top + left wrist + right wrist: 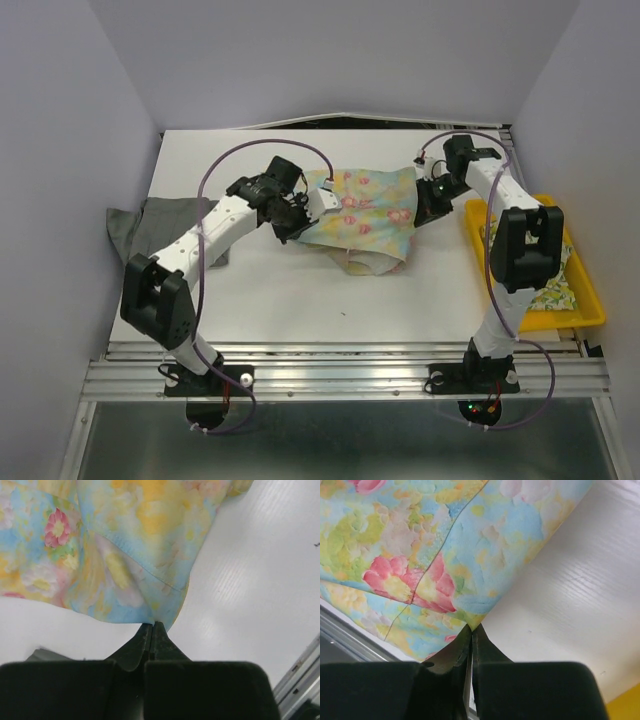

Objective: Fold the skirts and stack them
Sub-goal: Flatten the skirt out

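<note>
The skirt's lower layer is bunched and sticks out under the top layer, so next my right gripper grabs the loose cloth nearer my left gripper and pulls it out first.
A pastel yellow-blue skirt with pink flowers lies spread at the middle back of the table. My left gripper is shut on its left edge; in the left wrist view the fingertips pinch a blue corner of the cloth. At the skirt's right edge my right gripper is shut on another corner, which shows pinched at the fingertips under the flowered cloth. A plain grey skirt lies at the table's left edge. A pale skirt with green-yellow print rests in the tray.
The yellow plastic tray sits at the right edge of the table. White walls close in the left, right and back. A metal rail runs along the near edge by the arm bases.
</note>
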